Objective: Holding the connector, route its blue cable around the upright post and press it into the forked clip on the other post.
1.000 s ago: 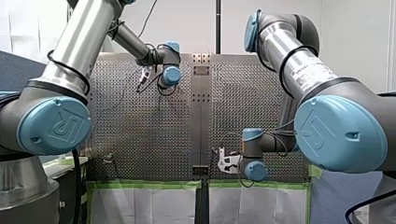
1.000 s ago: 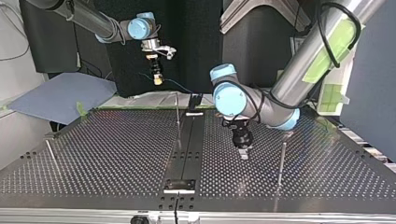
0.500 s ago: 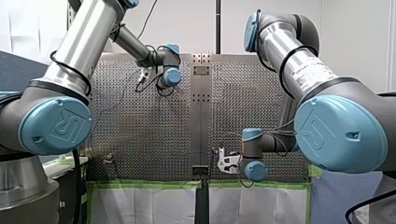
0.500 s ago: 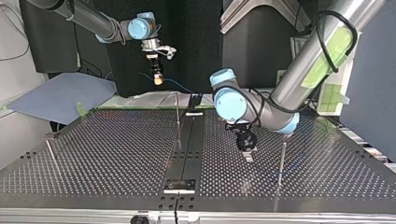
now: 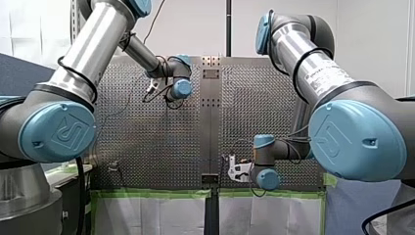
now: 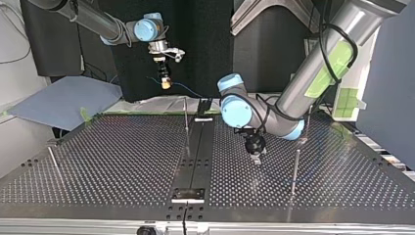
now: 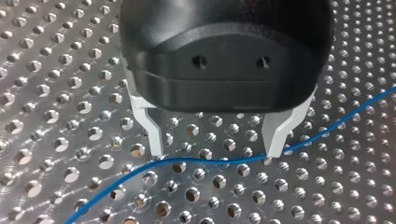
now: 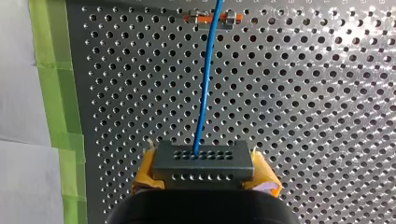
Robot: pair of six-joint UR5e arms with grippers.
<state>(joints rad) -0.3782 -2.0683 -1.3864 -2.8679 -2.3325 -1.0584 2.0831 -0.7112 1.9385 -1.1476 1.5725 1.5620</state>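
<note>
The blue cable (image 8: 207, 70) comes up from the connector in a gentle bow (image 8: 200, 121), so the cable will lean to the side in a smooth curve when the robot carries the connector.
My right gripper (image 8: 204, 169) is shut on a black connector (image 8: 203, 158) between yellow pads. It hangs high over the table's far edge in the top view (image 6: 166, 84). The blue cable (image 8: 203, 98) runs from the connector, ahead of the gripper, to an orange and metal fitting (image 8: 212, 18). My left gripper (image 7: 215, 155) is open, its metal fingertips just above the perforated table. The blue cable (image 7: 205, 162) lies on the plate just beyond the tips, not gripped. In the top view the left gripper (image 6: 255, 157) stands between two upright posts (image 6: 186, 120) (image 6: 295, 169).
A third thin post (image 6: 53, 161) leans at the top view's left. A dark centre rail (image 6: 195, 147) splits the perforated table. Green tape (image 8: 60, 93) and white sheets edge the table beside the right gripper. A blue-grey sheet (image 6: 63, 100) lies off the table.
My left arm's wrist has shifted a little right and down in the front view, and its gripper has moved slightly over the plate. The right arm has stayed still with the connector.
</note>
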